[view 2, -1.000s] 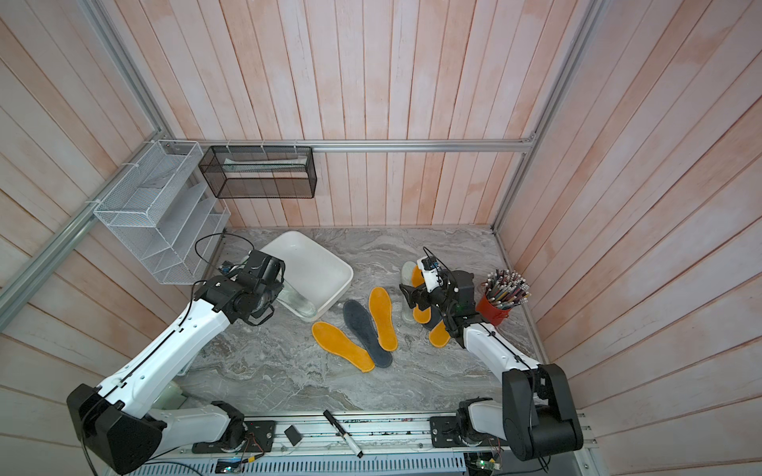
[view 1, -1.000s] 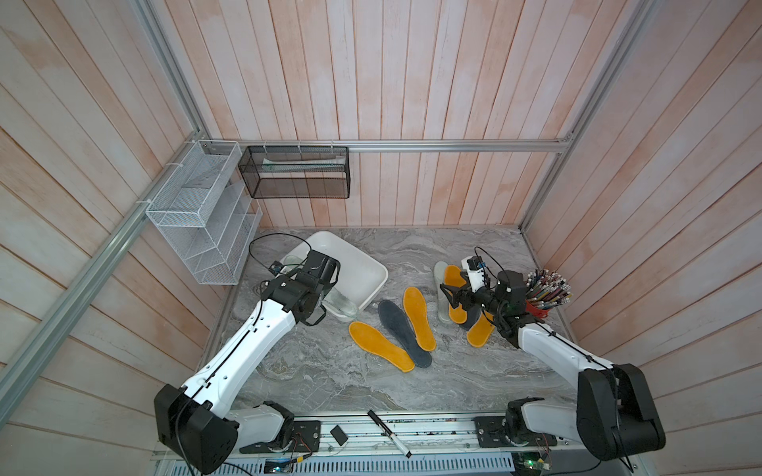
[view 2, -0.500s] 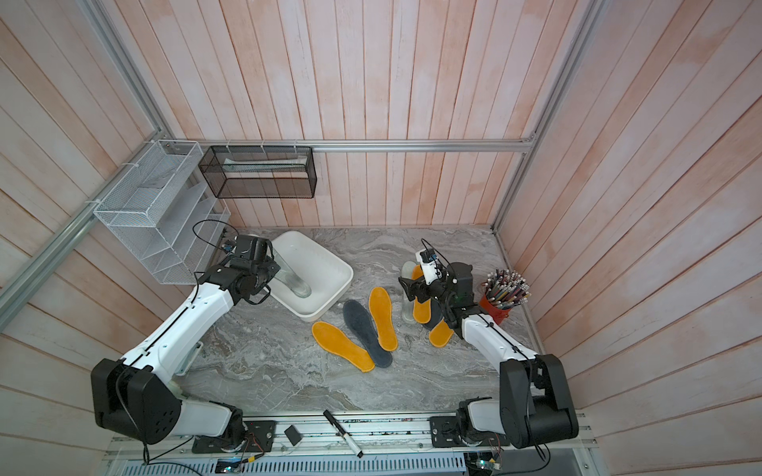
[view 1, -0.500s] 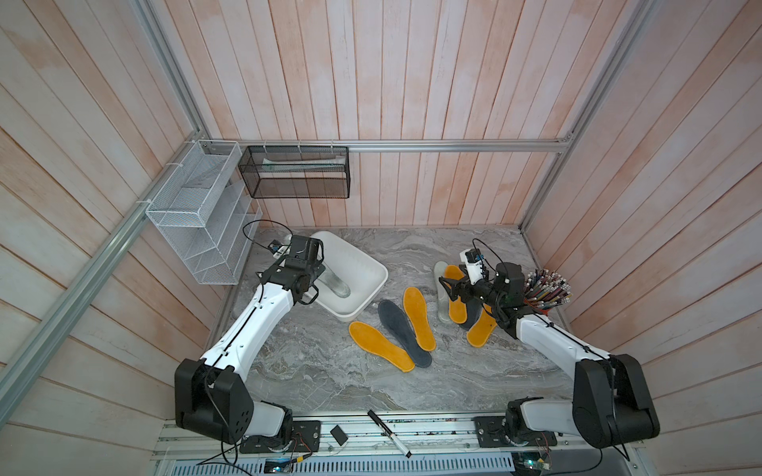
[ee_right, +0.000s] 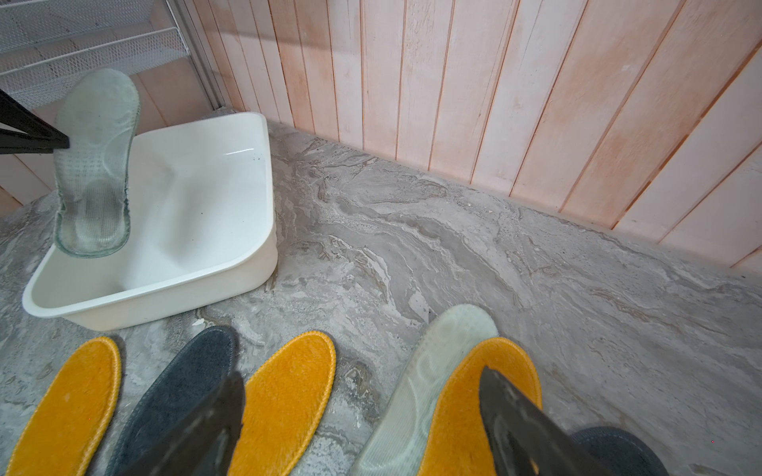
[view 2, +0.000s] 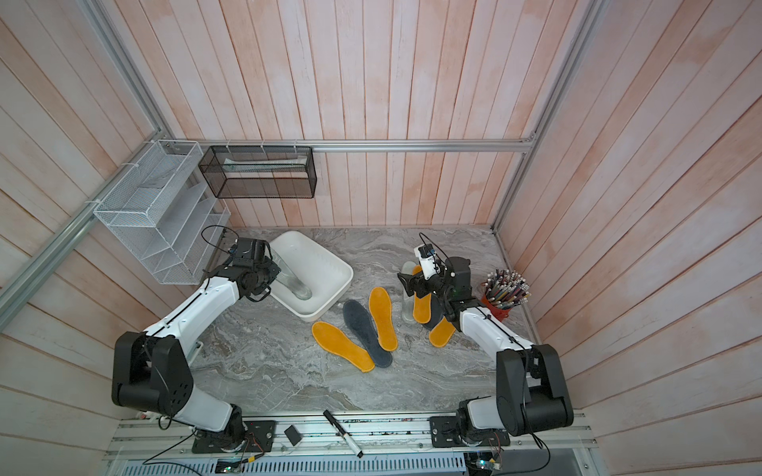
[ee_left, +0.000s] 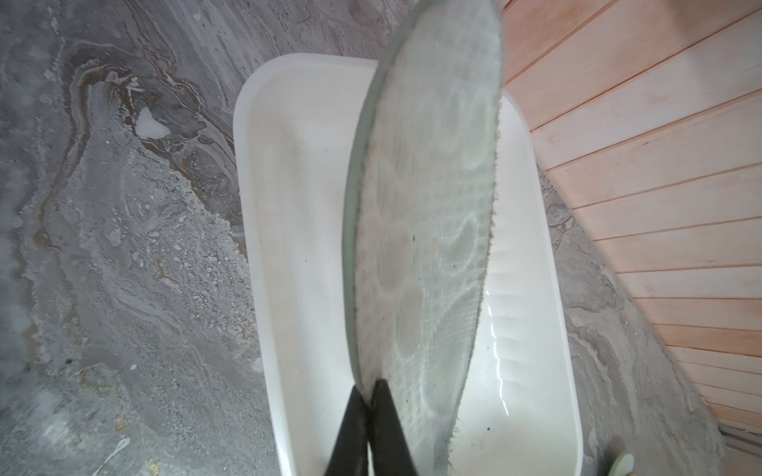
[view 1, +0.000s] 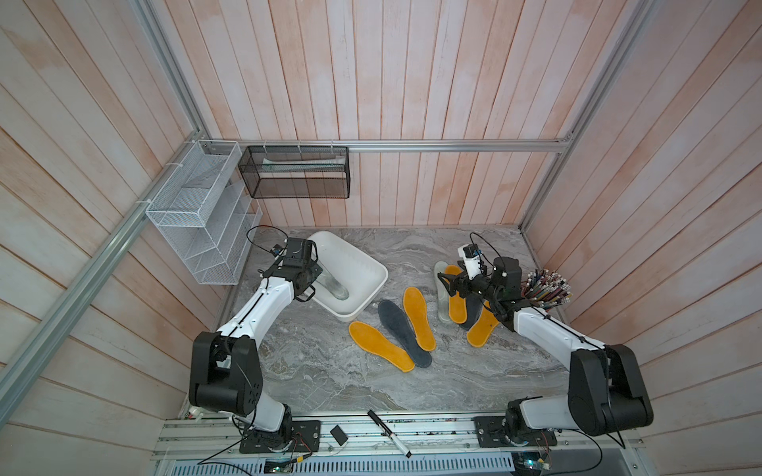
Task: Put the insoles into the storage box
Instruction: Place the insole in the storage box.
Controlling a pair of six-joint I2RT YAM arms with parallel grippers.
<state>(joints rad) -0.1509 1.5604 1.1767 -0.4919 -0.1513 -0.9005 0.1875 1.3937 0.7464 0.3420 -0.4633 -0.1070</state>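
Observation:
The pale insole (view 1: 334, 286) points lengthwise along the white storage box above the box's clear bottom (view 1: 351, 274), so the robot's left gripper should keep moving down until the insole touches the box's bottom.
My left gripper (ee_left: 369, 391) is shut on the edge of a pale translucent insole (ee_left: 429, 206). That insole (view 1: 332, 284) is held tilted over the white storage box (view 1: 358, 263), its lower end still above the rim. The box (ee_right: 198, 214) holds nothing. My right gripper (ee_right: 361, 375) is open just above a pile of insoles: a pale one (ee_right: 420, 391), an orange one (ee_right: 466, 404) and a dark grey one (ee_right: 614, 449). A further orange insole (view 1: 480, 329) lies by that pile. Two orange insoles (view 1: 379, 345) (view 1: 418, 317) flank a dark grey one (view 1: 402, 331) mid-table.
A red cup of pencils (view 1: 544, 288) stands close behind the right wrist. A white wire rack (view 1: 202, 218) and a black mesh basket (view 1: 295, 173) hang on the walls near the box. A marker (view 1: 387, 432) lies on the front rail.
The left gripper has carried the pale insole back and left along the box, so it now hangs over the inside. The right gripper has hardly moved and stays open.

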